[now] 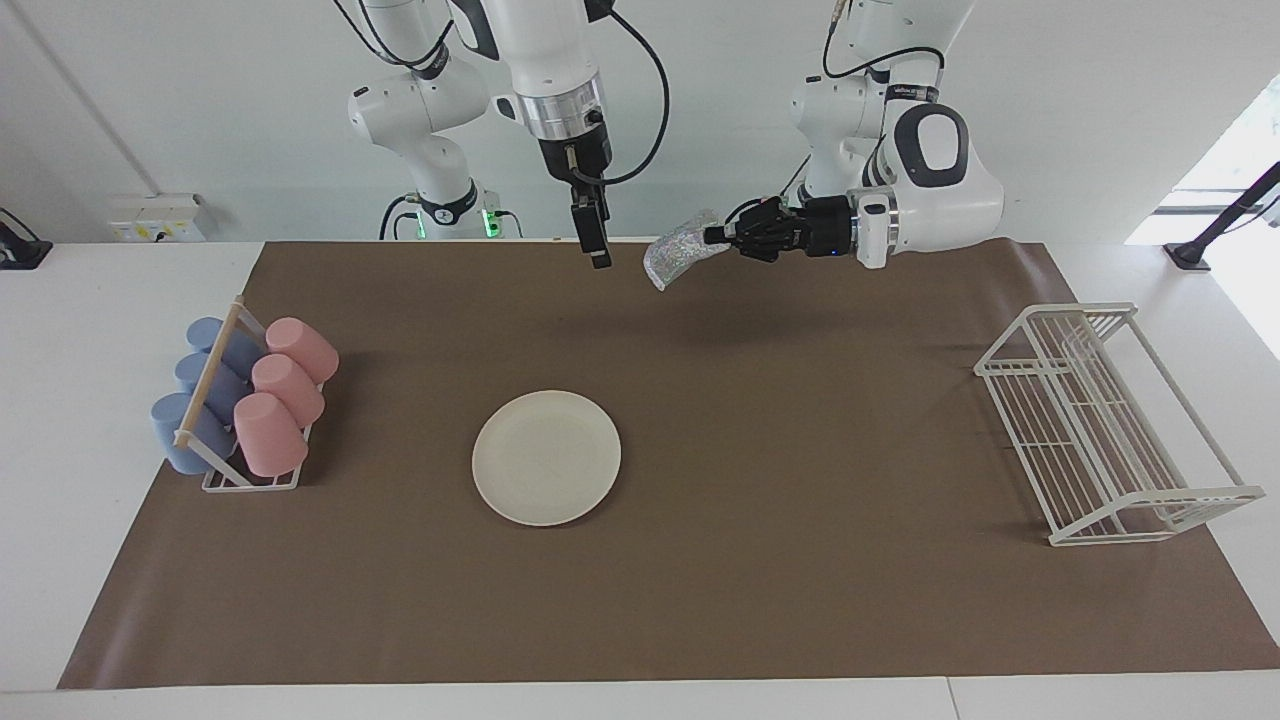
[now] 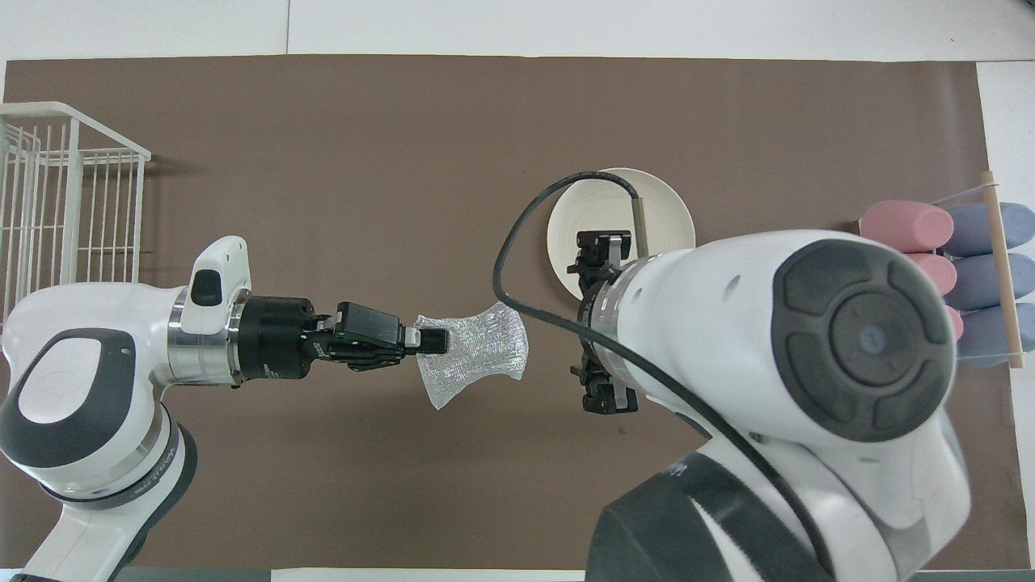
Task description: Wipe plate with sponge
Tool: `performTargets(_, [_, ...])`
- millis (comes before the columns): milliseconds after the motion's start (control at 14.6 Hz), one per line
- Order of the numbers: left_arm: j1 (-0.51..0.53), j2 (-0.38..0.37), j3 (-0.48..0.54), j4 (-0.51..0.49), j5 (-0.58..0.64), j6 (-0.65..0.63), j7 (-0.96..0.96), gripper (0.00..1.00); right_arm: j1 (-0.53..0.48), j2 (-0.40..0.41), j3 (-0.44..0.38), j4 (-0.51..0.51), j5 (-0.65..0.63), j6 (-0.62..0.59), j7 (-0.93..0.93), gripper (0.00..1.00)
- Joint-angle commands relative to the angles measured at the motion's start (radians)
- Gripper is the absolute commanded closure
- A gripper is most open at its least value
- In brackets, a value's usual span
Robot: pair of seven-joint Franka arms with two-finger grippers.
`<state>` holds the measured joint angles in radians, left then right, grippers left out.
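My left gripper holds the sponge while the plate (image 1: 546, 457) lies nearer my right gripper, so my right gripper should take the sponge's loose end (image 2: 509, 341) before wiping.
The cream-white plate (image 1: 546, 457) lies flat on the brown mat near the middle of the table; in the overhead view my right arm covers part of the plate (image 2: 671, 212). My left gripper (image 1: 712, 236) reaches out sideways, up in the air over the mat, and is shut on the silvery glittery sponge (image 1: 678, 252), which hangs from its tips. The overhead view shows the left gripper (image 2: 433, 341) gripping one edge of the sponge (image 2: 477, 354). My right gripper (image 1: 598, 252) points straight down, raised over the mat close beside the sponge, apart from it.
A rack of pink and blue cups (image 1: 245, 400) stands at the right arm's end of the mat and also shows in the overhead view (image 2: 938, 259). A white wire dish rack (image 1: 1100, 430) stands at the left arm's end and also shows in the overhead view (image 2: 65, 202).
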<state>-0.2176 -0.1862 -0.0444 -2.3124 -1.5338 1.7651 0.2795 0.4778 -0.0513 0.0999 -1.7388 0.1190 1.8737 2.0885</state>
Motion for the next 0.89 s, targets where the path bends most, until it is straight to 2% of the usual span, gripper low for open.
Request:
performTargets(0, [-0.012,-0.064,0.015,-0.085,-0.066,0.019,0.058,1.0,0.015,-0.054,0.003,-0.085,0.014,0.025,-0.004,0.0])
performTargets(137, [-0.012,-0.062,0.015,-0.087,-0.088,0.02,0.058,1.0,0.016,-0.053,0.004,-0.084,0.018,0.048,0.007,0.0])
performTargets(274, [-0.012,-0.064,0.017,-0.091,-0.088,0.022,0.058,1.0,0.041,-0.05,0.004,-0.1,0.028,0.134,0.012,0.0])
performTargets(547, [-0.014,-0.064,0.015,-0.093,-0.089,0.025,0.056,1.0,0.074,-0.056,0.006,-0.143,0.076,0.217,0.01,0.0])
performTargets(821, [-0.012,-0.064,0.017,-0.093,-0.089,0.025,0.055,1.0,0.082,-0.059,0.006,-0.159,0.083,0.223,0.007,0.0])
